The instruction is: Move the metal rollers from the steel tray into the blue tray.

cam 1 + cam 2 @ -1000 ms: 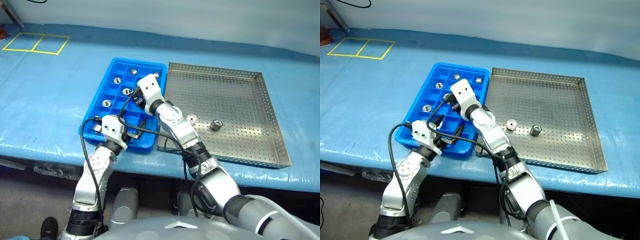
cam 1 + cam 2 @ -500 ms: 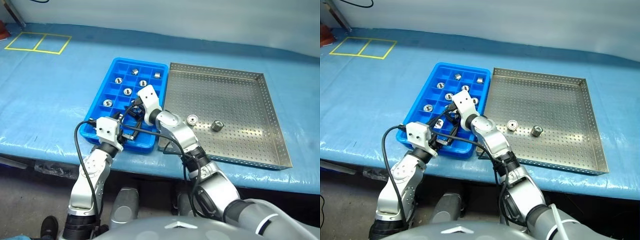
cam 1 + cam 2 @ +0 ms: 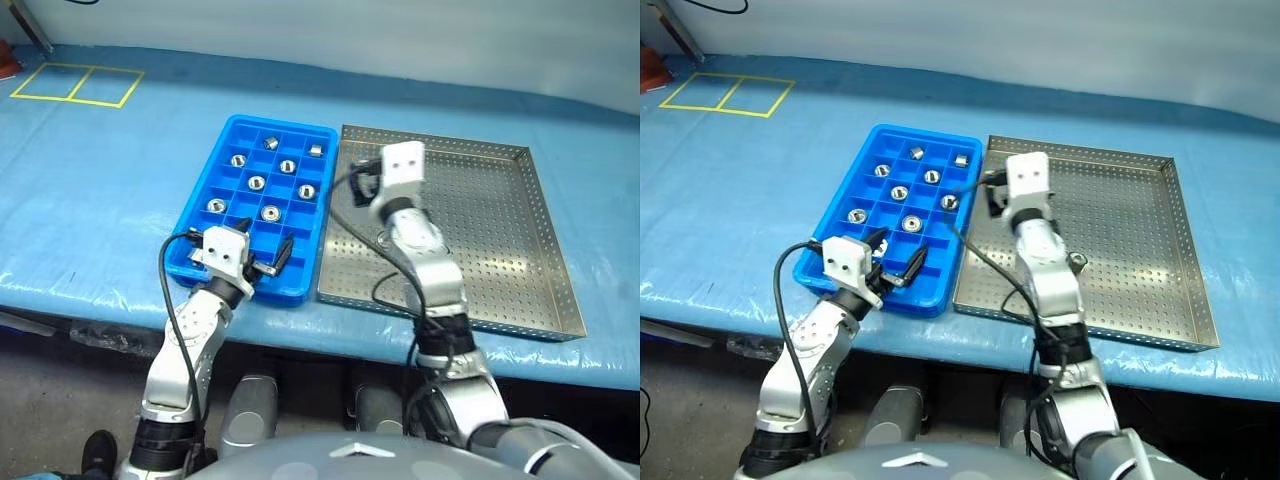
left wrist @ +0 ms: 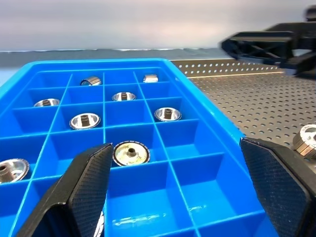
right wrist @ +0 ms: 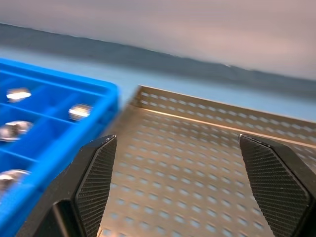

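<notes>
My right gripper keeps on, fingers wide open, to that roller and closes there, as the metal roller is standing clear (image 3: 1077,262) of the steel tray's sides.
The blue tray (image 3: 300,285) holds several metal rollers (image 3: 269,212), one to a compartment. Right of it lies the steel tray (image 3: 480,220). One roller (image 3: 1077,262) shows on its perforated floor beside my right arm, and another roller (image 4: 308,140) sits close to the blue tray. My right gripper (image 3: 992,195) hangs open and empty over the steel tray's left side, next to the blue tray's wall; its fingers (image 5: 94,182) stand wide apart. My left gripper (image 3: 895,255) is open and empty over the blue tray's near edge.
Both trays rest on a table under a blue cover (image 3: 100,200), whose front edge runs just below them. Yellow taped squares (image 3: 72,85) mark the far left corner. Black cables loop from both wrists.
My right gripper has opened and swung right, from over the blue tray to over the steel tray. A roller now lies in the compartment it left. The left gripper has stayed put.
</notes>
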{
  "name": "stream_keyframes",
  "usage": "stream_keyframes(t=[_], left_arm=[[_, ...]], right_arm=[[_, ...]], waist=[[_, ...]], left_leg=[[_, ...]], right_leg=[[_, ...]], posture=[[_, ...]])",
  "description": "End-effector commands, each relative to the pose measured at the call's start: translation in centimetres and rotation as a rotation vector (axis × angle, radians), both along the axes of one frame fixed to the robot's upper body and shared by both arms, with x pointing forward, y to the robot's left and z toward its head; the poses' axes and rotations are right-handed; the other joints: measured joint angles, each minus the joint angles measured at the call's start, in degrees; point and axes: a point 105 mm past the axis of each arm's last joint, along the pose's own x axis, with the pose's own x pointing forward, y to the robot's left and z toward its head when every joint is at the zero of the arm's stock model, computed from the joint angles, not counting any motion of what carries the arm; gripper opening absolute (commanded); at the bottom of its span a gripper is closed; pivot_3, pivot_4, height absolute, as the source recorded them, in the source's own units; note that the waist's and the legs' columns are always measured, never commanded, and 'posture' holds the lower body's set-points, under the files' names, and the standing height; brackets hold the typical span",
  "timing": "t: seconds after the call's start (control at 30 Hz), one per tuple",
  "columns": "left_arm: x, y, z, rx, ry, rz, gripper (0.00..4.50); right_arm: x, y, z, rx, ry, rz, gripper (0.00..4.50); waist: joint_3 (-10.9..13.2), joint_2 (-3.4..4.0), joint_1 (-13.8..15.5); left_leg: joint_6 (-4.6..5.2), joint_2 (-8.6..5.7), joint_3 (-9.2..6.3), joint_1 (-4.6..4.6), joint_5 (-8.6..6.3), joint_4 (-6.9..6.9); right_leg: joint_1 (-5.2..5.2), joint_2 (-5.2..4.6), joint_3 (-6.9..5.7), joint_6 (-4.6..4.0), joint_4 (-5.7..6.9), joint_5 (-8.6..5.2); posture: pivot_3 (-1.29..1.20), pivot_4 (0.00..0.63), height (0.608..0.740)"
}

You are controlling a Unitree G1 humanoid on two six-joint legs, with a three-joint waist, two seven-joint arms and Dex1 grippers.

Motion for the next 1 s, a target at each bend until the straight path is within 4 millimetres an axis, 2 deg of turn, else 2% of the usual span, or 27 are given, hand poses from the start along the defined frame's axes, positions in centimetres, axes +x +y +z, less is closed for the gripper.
stream_keyframes(t=[0.03,0.17,0.33,0.73,1.0], left_arm=[[0.1,-0.6,0.7,-0.006,-0.022,-0.038,4.50],[0.2,-1.0,0.6,-0.006,-0.018,-0.061,4.50],[0.2,-1.2,0.6,-0.005,-0.016,-0.078,4.50],[0.2,-1.1,0.4,-0.001,-0.014,-0.073,4.50],[0.2,-0.9,0.3,-0.002,-0.009,-0.062,4.50]], right_arm=[[-1.5,-2.1,0.4,0.024,0.008,-0.075,4.17],[-3.6,-3.3,-1.8,0.064,0.122,-0.119,4.17],[-4.8,-3.7,-3.4,0.144,0.212,-0.145,4.17],[-5.3,-4.3,-5.5,0.174,0.318,-0.192,4.17],[-5.5,-2.9,-6.5,0.187,0.394,-0.135,1.74]], waist=[[0.00,0.01,-0.67],[0.00,0.02,-1.60],[0.00,0.02,-2.33],[0.00,0.01,-2.51],[0.00,0.01,-2.49]], left_leg=[[0.00,0.00,0.01,0.01,0.00,0.00],[0.00,0.04,0.03,0.06,0.00,0.01],[0.00,0.05,0.03,0.05,0.00,0.12],[0.00,0.04,0.02,0.02,0.00,0.12],[0.00,0.04,0.01,0.02,0.00,0.12]], right_leg=[[-0.01,0.00,0.02,0.00,0.00,0.00],[0.00,0.02,0.03,-0.01,0.05,-0.01],[0.04,0.02,0.03,-0.01,0.05,-0.02],[0.03,0.01,0.02,0.00,0.04,-0.01],[0.03,0.01,0.01,0.00,0.03,-0.02]], posture=[[0.10,0.150,0.740],[0.08,0.150,0.740],[0.07,0.150,0.740],[0.09,0.150,0.740],[0.10,0.150,0.740]])
